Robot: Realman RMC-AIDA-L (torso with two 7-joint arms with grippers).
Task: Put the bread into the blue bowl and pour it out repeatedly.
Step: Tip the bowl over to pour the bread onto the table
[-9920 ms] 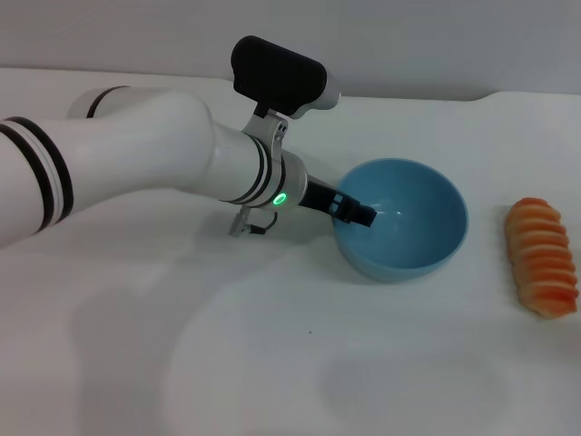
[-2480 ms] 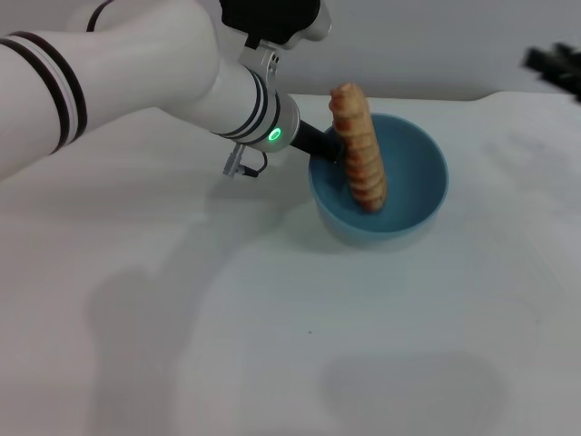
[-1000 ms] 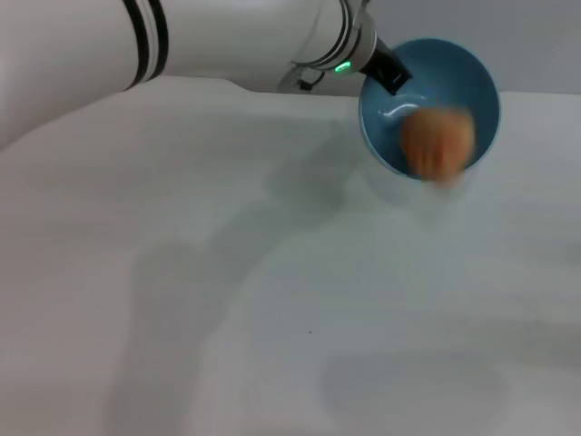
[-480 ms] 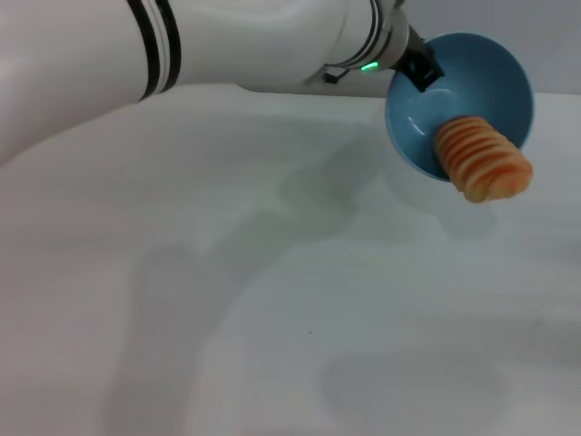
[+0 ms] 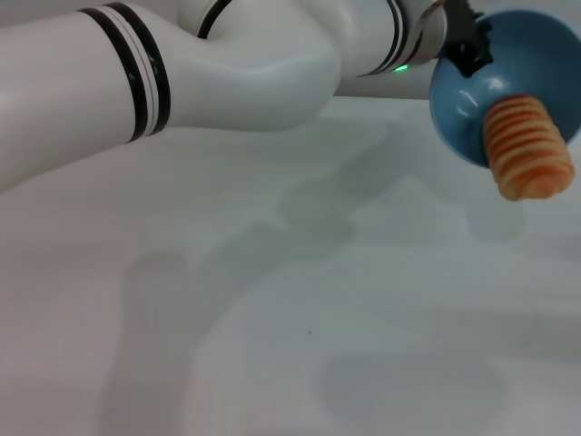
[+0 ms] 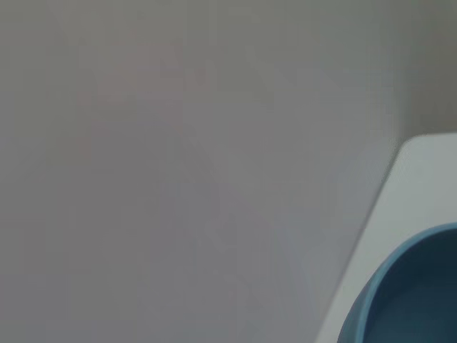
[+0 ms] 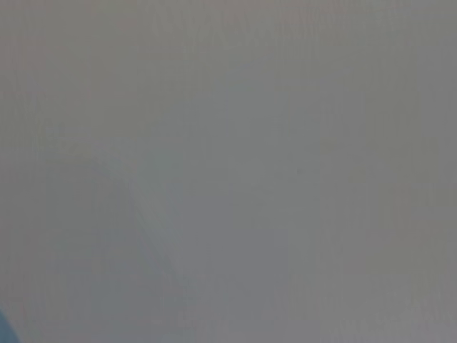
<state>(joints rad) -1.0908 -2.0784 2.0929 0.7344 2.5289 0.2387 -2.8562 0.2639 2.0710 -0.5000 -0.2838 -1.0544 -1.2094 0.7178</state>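
Note:
The bread still lies over the blue bowl's lower rim (image 5: pixel 487 163). Next, my left gripper swings the bowl (image 5: pixel 495 84) back and tips it further until the bread slides out.
In the head view the blue bowl (image 5: pixel 508 64) hangs in the air at the upper right, tipped so its mouth faces me. My left gripper (image 5: pixel 467 50) is shut on its rim at the left side. The bread (image 5: pixel 528 150), orange with pale stripes, sticks out over the bowl's lower rim, one end pointing toward me and above the table. A part of the bowl's blue rim (image 6: pixel 385 300) shows in the left wrist view. My right gripper is out of view.
The white table (image 5: pixel 300 309) stretches below the bowl, with my left arm's shadow across it. My white left arm (image 5: pixel 227 64) with black bands spans the top of the head view. The right wrist view shows only a plain grey surface and a bit of blue in the lower left corner.
Over the last second the left arm has carried the tilted bowl to the right and up. The bread has slid from inside the bowl to stick out over its lower rim.

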